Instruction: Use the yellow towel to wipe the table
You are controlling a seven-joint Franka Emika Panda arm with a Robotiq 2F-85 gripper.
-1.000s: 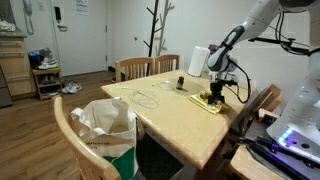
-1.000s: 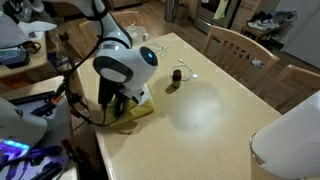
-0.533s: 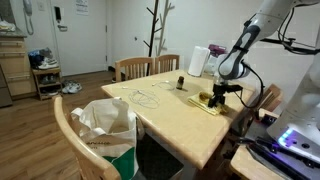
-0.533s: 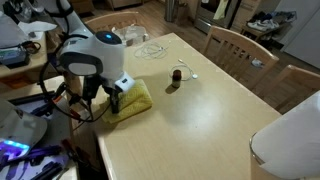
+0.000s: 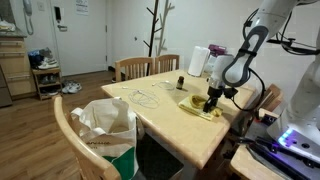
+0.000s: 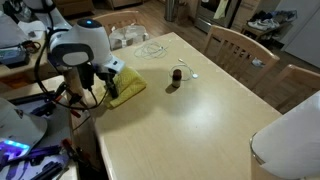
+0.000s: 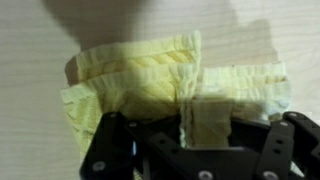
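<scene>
I should sweep the yellow towel with my gripper along the table's edge and then back inward toward the dark bottle, because the towel is close to that edge.
The yellow towel lies crumpled flat on the light wooden table. In both exterior views it sits near the table's edge. My gripper presses down on the towel's near side, its fingers shut on a fold of the cloth. In the exterior views the gripper stands upright over the towel's edge, with the arm partly covering the towel.
A small dark bottle stands on the table beside the towel. A thin cable and a white paper roll lie farther along. Wooden chairs surround the table. A bag hangs on a near chair.
The gripper has dragged the towel along the table's edge, towards the cable end. The arm has swung with it. The bottle has not moved.
</scene>
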